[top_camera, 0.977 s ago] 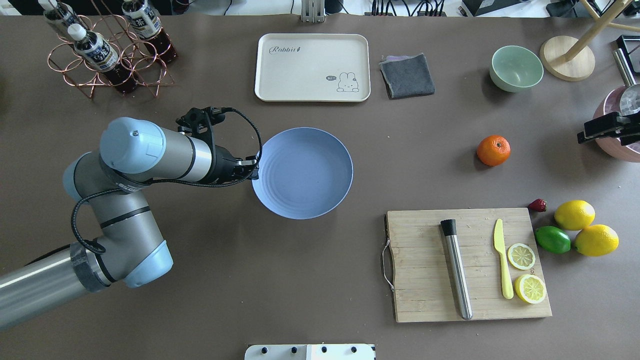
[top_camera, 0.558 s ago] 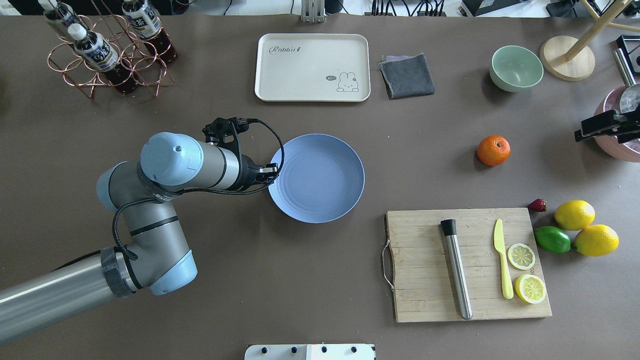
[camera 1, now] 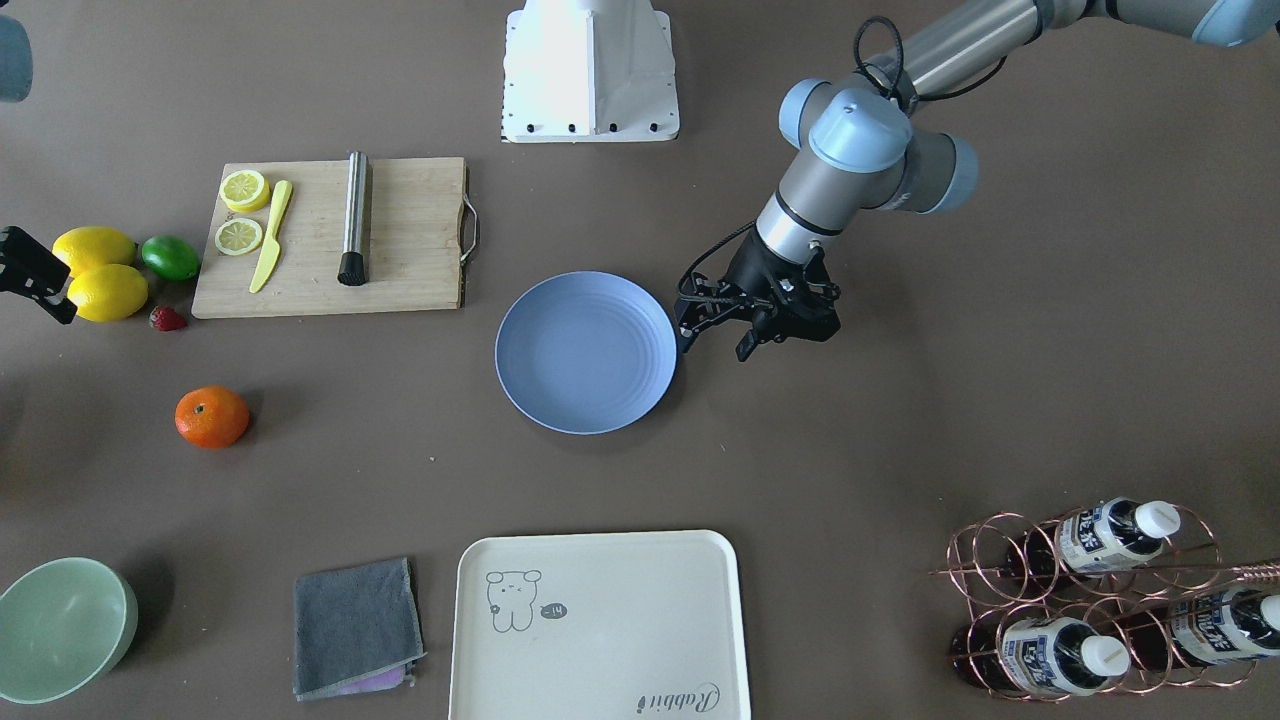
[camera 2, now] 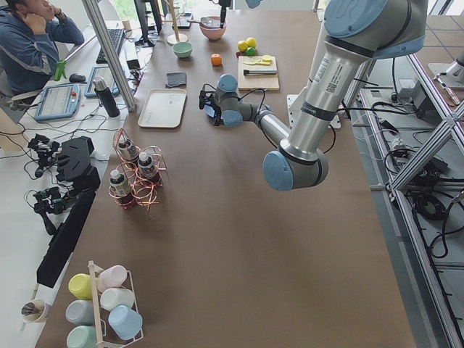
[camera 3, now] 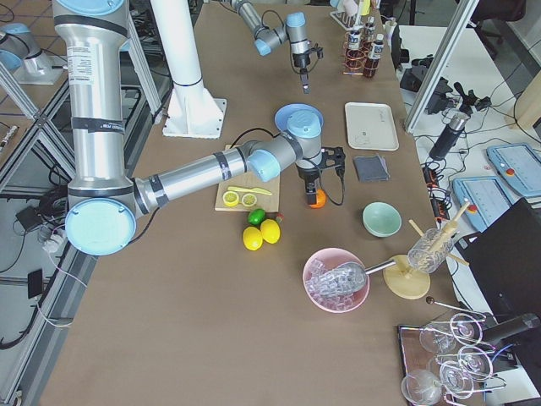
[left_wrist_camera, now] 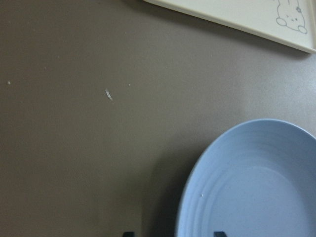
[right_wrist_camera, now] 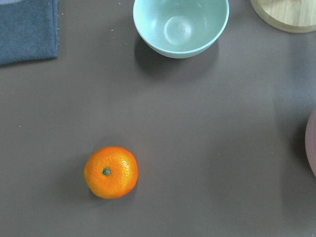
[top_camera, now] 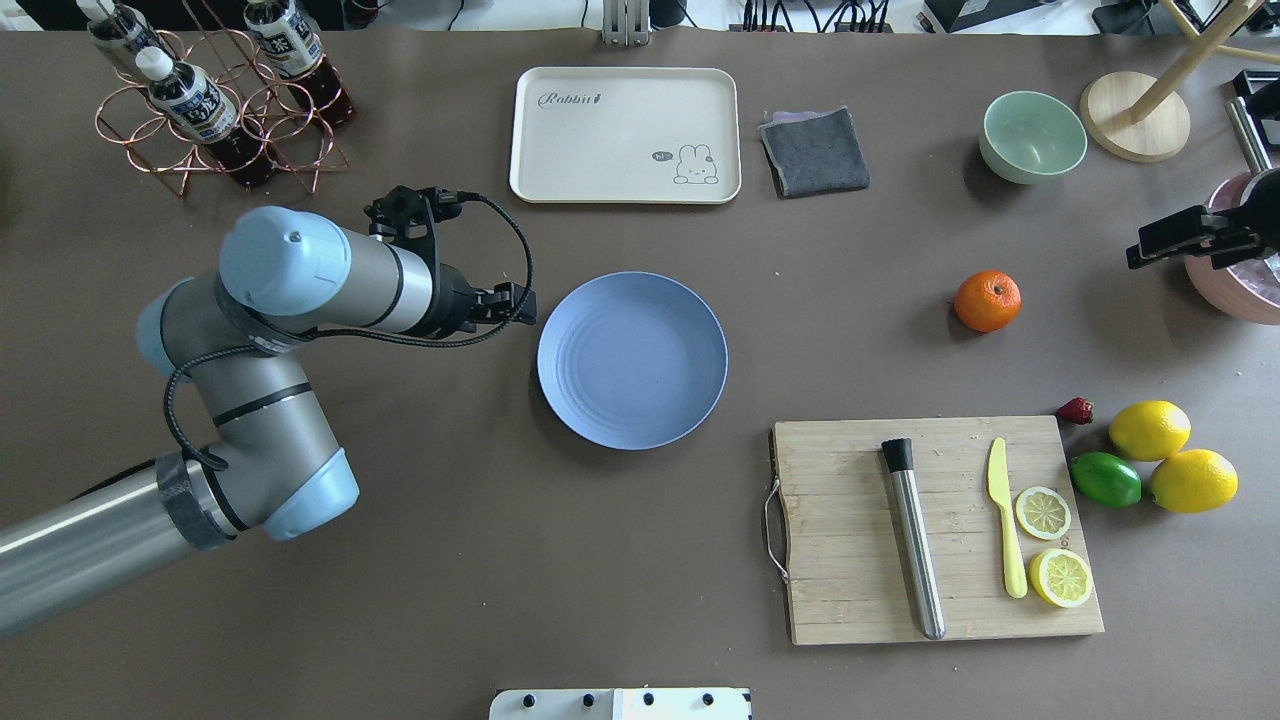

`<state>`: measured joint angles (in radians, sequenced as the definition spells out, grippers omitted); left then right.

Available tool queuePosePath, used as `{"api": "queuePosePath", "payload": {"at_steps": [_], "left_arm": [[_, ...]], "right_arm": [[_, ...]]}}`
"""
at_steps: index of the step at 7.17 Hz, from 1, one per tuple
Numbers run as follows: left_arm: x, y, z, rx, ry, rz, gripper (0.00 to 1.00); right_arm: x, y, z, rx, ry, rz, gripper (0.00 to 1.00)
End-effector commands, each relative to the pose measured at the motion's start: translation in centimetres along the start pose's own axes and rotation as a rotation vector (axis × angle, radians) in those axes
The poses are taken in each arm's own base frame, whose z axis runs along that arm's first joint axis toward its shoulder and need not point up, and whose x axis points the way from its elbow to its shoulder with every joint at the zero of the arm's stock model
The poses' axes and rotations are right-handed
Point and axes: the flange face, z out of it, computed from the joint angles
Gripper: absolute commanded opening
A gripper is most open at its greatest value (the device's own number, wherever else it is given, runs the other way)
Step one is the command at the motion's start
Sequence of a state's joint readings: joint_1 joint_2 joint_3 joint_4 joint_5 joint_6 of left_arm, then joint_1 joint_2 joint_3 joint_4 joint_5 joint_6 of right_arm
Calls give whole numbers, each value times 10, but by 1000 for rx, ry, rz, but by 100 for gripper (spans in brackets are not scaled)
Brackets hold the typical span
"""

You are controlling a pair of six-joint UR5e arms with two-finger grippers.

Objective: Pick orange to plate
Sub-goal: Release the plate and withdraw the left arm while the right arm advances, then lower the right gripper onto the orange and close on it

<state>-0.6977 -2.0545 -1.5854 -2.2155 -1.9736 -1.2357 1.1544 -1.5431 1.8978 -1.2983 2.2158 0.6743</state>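
I expect the orange [camera 1: 212,416] to stay where I lower it onto the plate instead of rolling, because it sits squat with its green stem dot [right_wrist_camera: 106,172] up.
The orange [top_camera: 987,301] [camera 1: 212,417] lies alone on the brown table, and in the right wrist view the orange [right_wrist_camera: 110,172] sits lower left with its green stem dot facing up. The periwinkle plate [top_camera: 632,360] [camera 1: 587,352] lies flat at mid-table with nothing on it. My left gripper [top_camera: 523,306] [camera 1: 716,332] hovers just off the plate's left rim, open and holding nothing. The left wrist view shows the plate [left_wrist_camera: 256,182] rim and two fingertips set wide apart. My right gripper [top_camera: 1160,240] [camera 1: 35,275] is at the table's right edge, well right of the orange, its jaws unclear.
A cutting board [top_camera: 900,520] carries a steel rod, a yellow knife and lemon slices. Lemons [top_camera: 1149,429] and a lime [top_camera: 1105,479] lie to its right. At the back are a cream tray [top_camera: 625,135], a grey cloth [top_camera: 814,152], a green bowl [top_camera: 1033,136] and a bottle rack [top_camera: 215,100].
The left gripper carried the plate rightward, then let go and drew back to the left, leaving the plate flat. The right gripper crept leftward and toward the table's back.
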Motion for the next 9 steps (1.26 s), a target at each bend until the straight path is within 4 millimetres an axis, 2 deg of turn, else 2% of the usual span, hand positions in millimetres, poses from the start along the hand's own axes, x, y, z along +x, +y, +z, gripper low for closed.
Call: {"api": "queuePosePath", "payload": {"at_steps": [1, 2, 3, 4, 5, 6, 7, 8, 9], "left_arm": [[-109, -74, -98, -64, 11, 80, 98], [-181, -95, -150, -85, 11, 169, 98], [-264, -102, -200, -62, -19, 212, 98], [-347, -91, -237, -40, -94, 279, 98], [-418, -72, -273, -84, -147, 151, 98], [-460, -70, -312, -141, -140, -96, 98], [-490, -63, -348, -88, -171, 120, 98], [-510, -52, -343, -144, -223, 180, 98], [-518, -54, -341, -178, -343, 166, 98]], "right_arm": [[-28, -24, 23, -14, -4, -25, 100], [-34, -30, 32, -23, -2, -27, 100], [-40, -30, 40, -31, 2, -37, 100], [-45, -37, 47, -34, 5, -37, 100], [-52, -48, 53, -46, 13, -30, 100], [-67, -55, 56, -66, 26, -24, 100], [-73, -60, 65, -72, 48, -21, 100], [-83, -54, 86, -96, 54, 25, 100], [-94, -54, 102, -87, 88, 30, 100]]}}
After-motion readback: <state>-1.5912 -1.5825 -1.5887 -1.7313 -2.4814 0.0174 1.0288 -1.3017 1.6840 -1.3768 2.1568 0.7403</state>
